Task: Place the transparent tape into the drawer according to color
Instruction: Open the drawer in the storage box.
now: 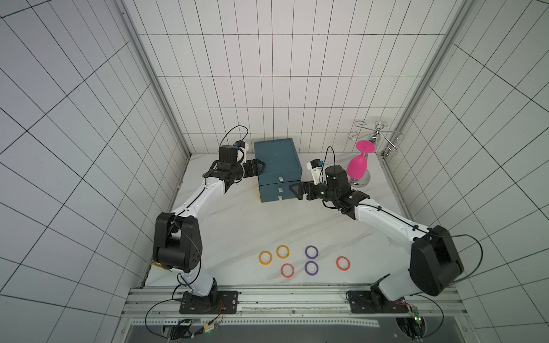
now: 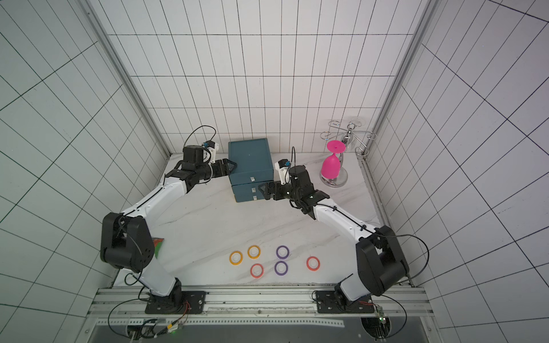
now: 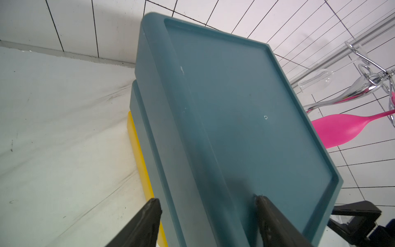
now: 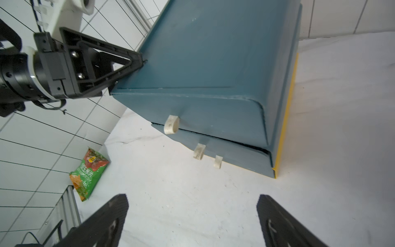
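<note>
My left gripper straddles the cabinet's upper edge (image 3: 216, 193) and the top drawer is shut, so my left gripper should steady the cabinet while my right gripper pulls the top drawer's handle (image 1: 280, 179).
Several transparent tape rings lie flat near the table's front edge: two orange-yellow (image 1: 265, 257) (image 1: 282, 251), two purple (image 1: 311, 252) (image 1: 311, 267), two red (image 1: 287, 270) (image 1: 342, 263). At the back stands a teal cabinet (image 1: 276, 157). Each drawer is shut, with pale handles: top (image 4: 171, 124), middle (image 4: 199, 151), bottom (image 4: 218, 161). My left gripper (image 1: 261, 166) (image 3: 206, 201) is open and straddles the cabinet's upper left edge, one fingertip (image 3: 259, 200) on the top. My right gripper (image 1: 293, 192) (image 4: 192, 201) is open and empty, by the cabinet's right front corner.
A chrome glass rack (image 1: 375, 139) stands at the back right with a pink wine glass (image 1: 359, 166) hanging upside down and a clear glass (image 3: 316, 79). A green snack bag (image 4: 89, 173) lies at the table's left edge. Tiled walls close three sides.
</note>
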Available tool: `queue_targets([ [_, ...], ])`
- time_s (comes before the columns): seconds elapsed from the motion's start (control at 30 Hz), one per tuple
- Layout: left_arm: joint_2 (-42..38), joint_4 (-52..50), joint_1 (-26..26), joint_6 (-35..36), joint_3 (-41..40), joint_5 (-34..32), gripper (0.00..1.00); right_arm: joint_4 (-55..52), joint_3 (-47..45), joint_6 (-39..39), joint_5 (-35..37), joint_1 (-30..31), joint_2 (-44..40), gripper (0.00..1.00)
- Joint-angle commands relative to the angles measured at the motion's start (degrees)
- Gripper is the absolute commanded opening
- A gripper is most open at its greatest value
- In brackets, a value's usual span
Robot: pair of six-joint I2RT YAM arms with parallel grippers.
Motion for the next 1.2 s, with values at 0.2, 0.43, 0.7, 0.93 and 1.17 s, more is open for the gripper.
queue_targets([
  [0.2, 1.03, -2.28, -2.27, -0.94, -1.80, 1.64, 0.67, 12.37, 4.54, 10.32, 0.96, 3.22, 6.89, 0.80],
  [0.43, 1.31, -2.28, -2.64, -1.15, -1.98, 2.29, 0.64, 15.63, 5.21, 13.25, 4.39, 3.26, 9.12, 0.66],
  [0.7, 1.23, -2.56, -2.91, -1.19, -1.80, 2.85, 0.62, 16.14, 7.82, 16.26, 4.46, 3.19, 11.84, 0.57],
  [0.93, 1.24, -2.61, -3.50, -1.18, -1.78, 3.09, 0.61, 16.06, 7.39, 18.08, 5.36, 3.02, 12.37, 0.52],
  [1.17, 0.96, -2.91, -3.50, -0.94, -1.64, 2.92, 0.61, 17.23, 7.49, 19.35, 6.16, 2.73, 13.17, 0.37],
])
